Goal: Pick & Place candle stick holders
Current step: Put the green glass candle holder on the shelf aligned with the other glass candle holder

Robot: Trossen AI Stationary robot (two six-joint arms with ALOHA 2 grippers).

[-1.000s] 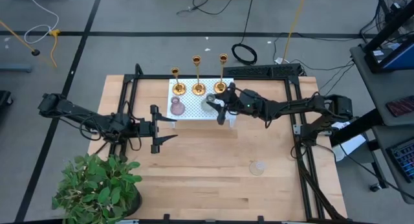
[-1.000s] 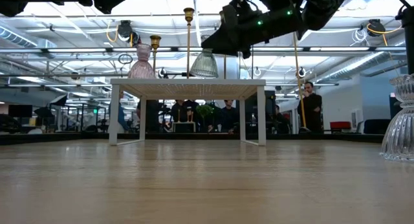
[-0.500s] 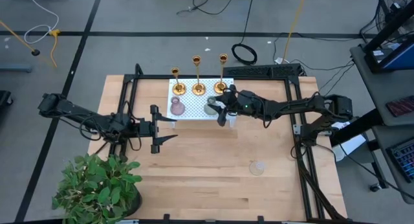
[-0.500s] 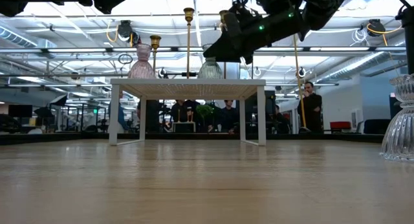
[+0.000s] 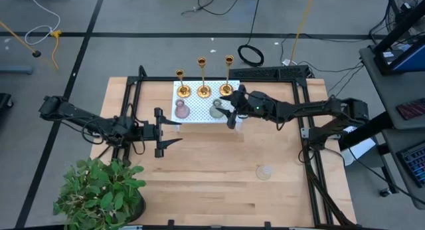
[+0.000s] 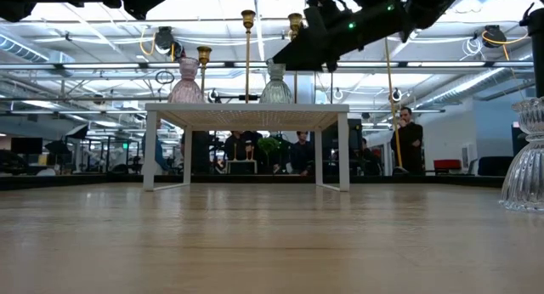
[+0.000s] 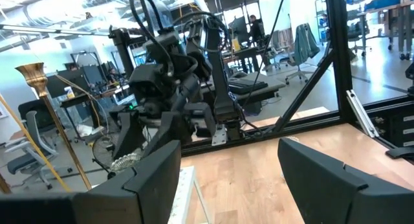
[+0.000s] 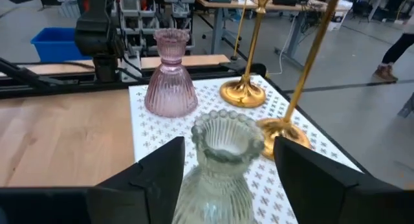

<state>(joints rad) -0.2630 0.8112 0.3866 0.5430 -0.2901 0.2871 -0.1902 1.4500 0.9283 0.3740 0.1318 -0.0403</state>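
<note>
My right gripper's open fingers are crowding the greenish holder's top [image 8: 228, 138]. Next, my right gripper moves back clear of the stand before my left gripper reaches for that holder [image 5: 216, 109].
A small white stand [image 5: 199, 117] sits at the table's far middle. On it stand three gold candle stick holders [image 5: 204, 90] in a row on their round bases, a pink glass holder [image 5: 180, 111] and a greenish glass holder [image 5: 216, 111]. My right gripper [image 5: 230, 115] is open, with its fingers on either side of the greenish holder's top [image 8: 223, 140] and a small gap on each side. A clear glass holder [image 5: 265, 171] stands on the table at the near right. My left gripper [image 5: 171, 131] is open and empty, just near of the stand's left end.
A potted plant [image 5: 99, 193] stands at the table's near left corner. A black frame [image 5: 302, 117] runs along the table's sides. People show in the room beyond the table [image 6: 408, 137]. Bare wood lies between the stand and the clear holder.
My right gripper has come down with the greenish holder, which hung above the stand and now stands upright on the stand's top. The gripper has then drawn back a little up and toward the table's right, off the holder.
</note>
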